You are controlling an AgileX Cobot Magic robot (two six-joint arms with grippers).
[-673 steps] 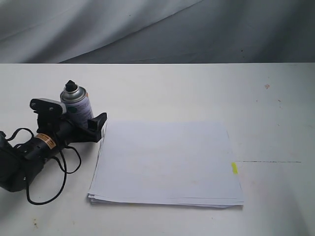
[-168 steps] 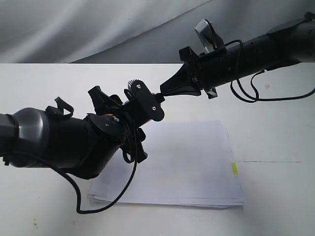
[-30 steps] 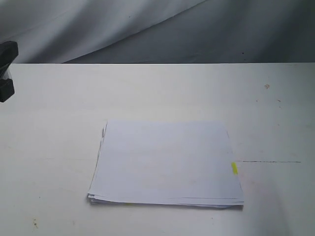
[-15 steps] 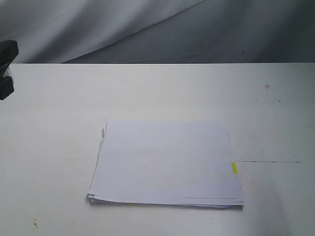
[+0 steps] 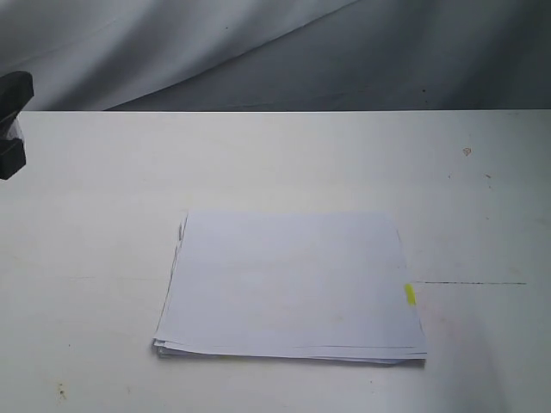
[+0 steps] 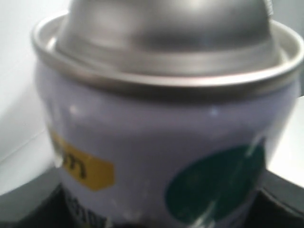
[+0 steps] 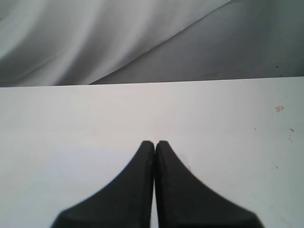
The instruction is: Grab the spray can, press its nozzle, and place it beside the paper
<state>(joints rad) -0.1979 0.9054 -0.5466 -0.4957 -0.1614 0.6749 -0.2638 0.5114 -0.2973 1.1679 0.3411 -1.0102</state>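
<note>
The table (image 5: 157,205) is clear beside the paper on my left gripper's side, so I should go on carrying the spray can there until the can's base stands flat.
The spray can (image 6: 156,142) fills the left wrist view: silver dome, lilac-white label, a teal dot and an orange patch. Black fingers (image 6: 28,202) show at both lower corners against its sides, so my left gripper (image 6: 156,213) is shut on the can. The nozzle is cut off beyond the frame edge. In the exterior view only a black part of the left gripper (image 5: 10,125) shows at the far left edge, and the can is out of view there. The paper (image 5: 288,284), a white stack with a yellow tab (image 5: 410,295), lies mid-table. My right gripper (image 7: 155,145) is shut and holds nothing.
The white table (image 5: 275,155) runs back to a grey cloth backdrop (image 5: 258,52). A thin dark line (image 5: 469,283) marks the table to the right of the paper. The right arm is outside the exterior view.
</note>
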